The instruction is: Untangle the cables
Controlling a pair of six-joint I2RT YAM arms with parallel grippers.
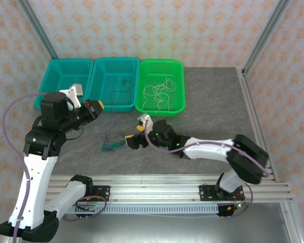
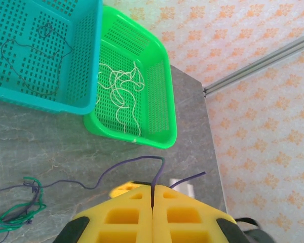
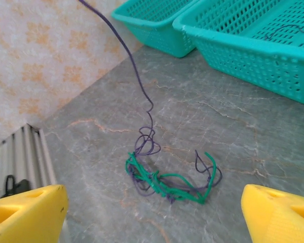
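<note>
I expect the green cable pieces (image 3: 192, 196) to drag purple cable along in one bundle when I pull them away, because purple cable loops (image 3: 170, 198) are wrapped tightly around them.
My left gripper (image 1: 96, 108) (image 2: 152, 196) hangs above the table's left side, shut on a purple cable (image 2: 122, 165). That cable (image 3: 132, 61) droops down to a tangle (image 1: 110, 146) (image 3: 164, 178) of purple and green strands lying on the table. My right gripper (image 1: 134, 135) (image 3: 153, 197) stands open just right of the tangle, one yellow finger (image 3: 26, 212) on each side and nothing held. Whitish cables (image 1: 159, 92) (image 2: 122, 92) lie in the green basket (image 1: 177, 104). A dark cable (image 1: 122, 86) (image 2: 25, 58) lies in the middle teal basket (image 1: 100, 104).
Three baskets stand in a row at the back: two teal ones and the green one, the leftmost teal basket (image 1: 53, 68) partly behind my left arm. Metal frame posts (image 1: 261, 38) rise at the rear corners. A rail (image 1: 157, 185) runs along the near edge.
</note>
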